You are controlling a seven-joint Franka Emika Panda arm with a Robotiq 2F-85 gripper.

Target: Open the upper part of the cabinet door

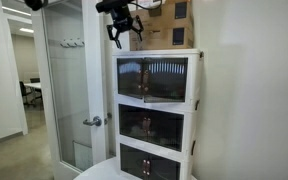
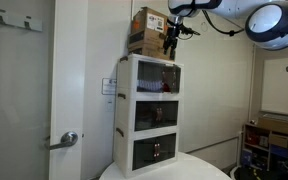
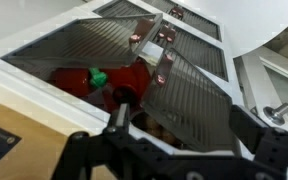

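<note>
The upper door (image 3: 190,103) next to the lever-handled door is only ajar, so next my gripper comes down into the gap (image 3: 142,82) behind its handle edge and pushes it wide open.
The white cabinet (image 1: 196,70) (image 2: 125,100) has three stacked compartments with dark fronts. Its upper door (image 1: 152,78) (image 2: 157,76) is the top smoky panel. My gripper (image 1: 118,38) (image 2: 171,45) hangs just above the cabinet's top front edge, apart from it. In the wrist view the gripper (image 3: 189,120) is open, and the ribbed upper door (image 3: 194,95) lies below, between the fingers (image 3: 119,115). That panel looks tilted there. Beside it a red and green thing (image 3: 89,80) shows inside. In the exterior views the door stands ajar.
A brown cardboard box (image 2: 147,30) (image 1: 174,12) sits on top of the cabinet, right behind the gripper. The cabinet stands on a round white table (image 2: 164,172). A door with a lever handle (image 1: 92,121) (image 2: 69,138) is beside it.
</note>
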